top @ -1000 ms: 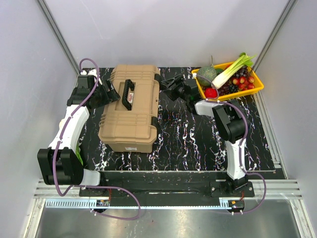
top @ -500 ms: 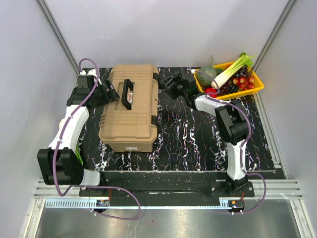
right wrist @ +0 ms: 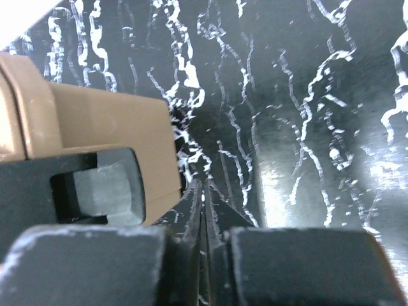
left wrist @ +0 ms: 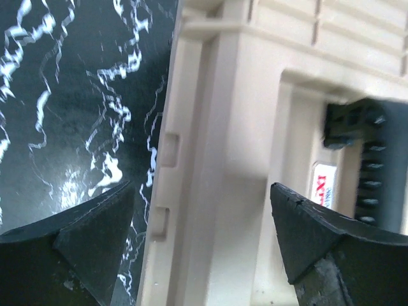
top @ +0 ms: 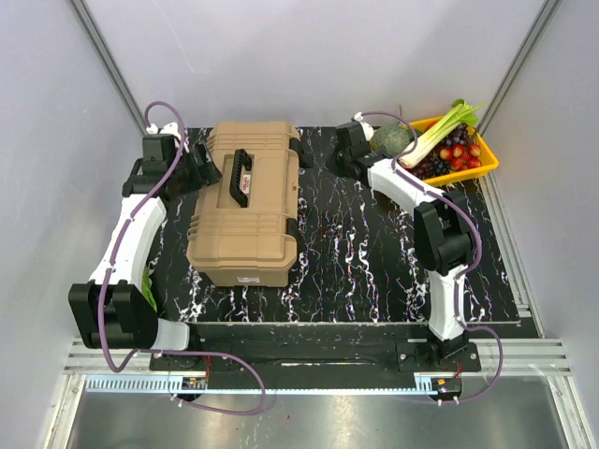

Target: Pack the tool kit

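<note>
Next, my left gripper clamps the opposite rim (left wrist: 210, 204) to hold the toolbox steady while my right gripper presses the latch, because the rear latch (top: 305, 155) sticks out from the toolbox.
The tool kit's tan toolbox (top: 245, 201) lies shut on the black marbled mat, its black handle (top: 242, 175) on the ribbed lid. My left gripper (top: 202, 169) is open at the box's left rear edge. In the left wrist view the gripper (left wrist: 201, 213) has its jaws standing wide on either side of the lid's tan rim (left wrist: 217, 146), with the handle (left wrist: 368, 162) to the right. My right gripper (top: 321, 155) is shut and empty by the box's right rear latch (top: 301, 150). In the right wrist view its fingertips (right wrist: 204, 186) meet beside the tan corner (right wrist: 108, 121). No hand tools show.
A yellow tray (top: 490, 155) of vegetables stands at the back right corner, just behind the right arm's wrist. Grey walls close in on the mat (top: 356, 253) at left, right and back. The arm bases sit along the near edge.
My right gripper has shut and edged a little rearward by the toolbox's right rear corner. My left gripper has shifted slightly toward the rear and stays open.
</note>
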`<state>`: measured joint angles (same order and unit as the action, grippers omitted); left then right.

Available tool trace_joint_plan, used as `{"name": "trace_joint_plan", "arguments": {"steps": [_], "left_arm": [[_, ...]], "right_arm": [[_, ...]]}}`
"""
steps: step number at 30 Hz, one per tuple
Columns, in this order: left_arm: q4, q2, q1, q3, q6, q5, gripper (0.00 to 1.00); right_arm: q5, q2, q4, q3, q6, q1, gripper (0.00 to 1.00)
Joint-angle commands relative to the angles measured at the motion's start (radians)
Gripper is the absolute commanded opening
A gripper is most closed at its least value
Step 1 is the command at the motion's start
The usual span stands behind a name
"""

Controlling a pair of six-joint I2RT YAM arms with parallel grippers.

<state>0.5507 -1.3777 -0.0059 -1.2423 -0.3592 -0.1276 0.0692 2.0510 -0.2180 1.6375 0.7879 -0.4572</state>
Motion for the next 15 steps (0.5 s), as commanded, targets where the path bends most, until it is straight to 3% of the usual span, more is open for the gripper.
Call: {"name": "trace_joint_plan", "arguments": {"steps": [1,7,15], "left_arm": [[-0.043,0.011,0.0,-0.117,0.045,0.069,0.9],[-0.094,-0.007,0.001,-0.12,0.061,0.06,0.96],[-0.037,-0.106,0.001,-0.204,0.088,0.039,0.97]], "right_arm": [[0.1,0.064,-0.208,0.172,-0.228,-0.012,0.02],[0.064,0.132,-0.271,0.297,-0.363,-0.012,0.0],[0.087,0.346,-0.503,0.666,-0.57,-0.038,0.0]]}}
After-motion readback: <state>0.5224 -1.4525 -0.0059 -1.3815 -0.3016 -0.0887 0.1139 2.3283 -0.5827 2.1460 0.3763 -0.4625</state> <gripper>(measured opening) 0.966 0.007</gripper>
